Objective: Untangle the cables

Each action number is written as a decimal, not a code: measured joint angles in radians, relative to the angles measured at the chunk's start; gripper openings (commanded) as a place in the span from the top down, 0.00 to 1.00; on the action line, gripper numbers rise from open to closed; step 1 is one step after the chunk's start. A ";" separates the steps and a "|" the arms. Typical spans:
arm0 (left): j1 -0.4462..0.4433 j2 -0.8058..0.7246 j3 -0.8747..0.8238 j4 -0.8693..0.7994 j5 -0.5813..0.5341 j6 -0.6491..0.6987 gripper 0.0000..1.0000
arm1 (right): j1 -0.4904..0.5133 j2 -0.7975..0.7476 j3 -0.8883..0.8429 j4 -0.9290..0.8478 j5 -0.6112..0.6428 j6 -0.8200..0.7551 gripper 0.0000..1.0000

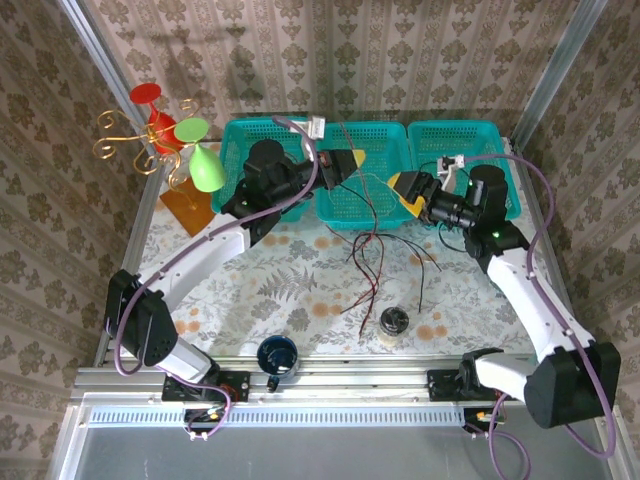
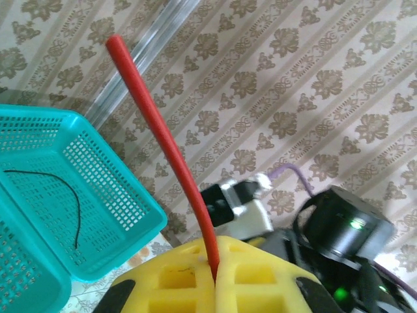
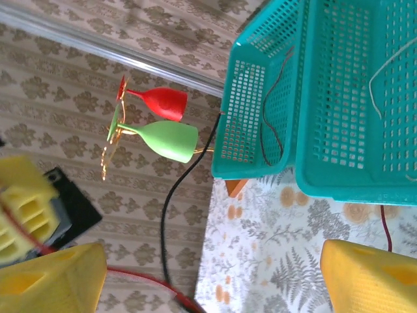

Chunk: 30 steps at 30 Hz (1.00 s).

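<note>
The black cable [image 3: 164, 210] has a free tip [image 3: 221, 114] and merely crosses the red cable, so the black cable should come away alone when I pull.
My left gripper [image 2: 215, 261] is shut on a red cable [image 2: 166, 143], which sticks up from between its yellow fingers. In the top view it [image 1: 352, 163] hovers over the middle teal basket [image 1: 345, 210]. A bunch of dark red and black cables [image 1: 372, 250] hangs below and trails onto the table. My right gripper [image 1: 403, 190] faces it from the right and is open. In the right wrist view its fingers [image 3: 52, 280] stand wide apart, and a black cable [image 3: 171, 195] and the red cable [image 3: 140, 280] pass between them untouched. Single cables lie in the baskets [image 3: 267, 124].
Three teal baskets line the back; the left one [image 1: 240, 140] and right one [image 1: 495, 135] flank the middle one. A gold stand with red [image 1: 150, 100] and green [image 1: 205, 170] glasses is at the back left. A small jar [image 1: 394, 323] and a blue cup [image 1: 277, 355] sit near the front edge.
</note>
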 measured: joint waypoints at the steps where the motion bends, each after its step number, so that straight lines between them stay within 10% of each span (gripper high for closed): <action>1: -0.001 0.001 0.008 -0.003 0.011 0.000 1.00 | -0.008 0.032 0.014 -0.014 -0.023 0.011 0.12; 11: -0.018 0.019 0.047 -0.043 0.159 0.001 1.00 | -0.002 0.290 0.217 -0.162 -0.185 0.034 0.11; 24: -0.017 0.039 0.090 -0.116 0.333 0.045 1.00 | 0.187 0.366 0.156 0.162 -0.287 0.335 0.25; 26: -0.016 0.039 0.090 -0.118 0.340 0.045 1.00 | 0.196 0.379 0.148 0.216 -0.293 0.373 0.41; 28: -0.011 0.039 0.090 -0.118 0.347 0.045 1.00 | 0.208 0.394 0.145 0.260 -0.304 0.407 0.99; 30: -0.005 0.039 0.090 -0.119 0.348 0.045 1.00 | 0.212 0.399 0.142 0.277 -0.306 0.423 1.00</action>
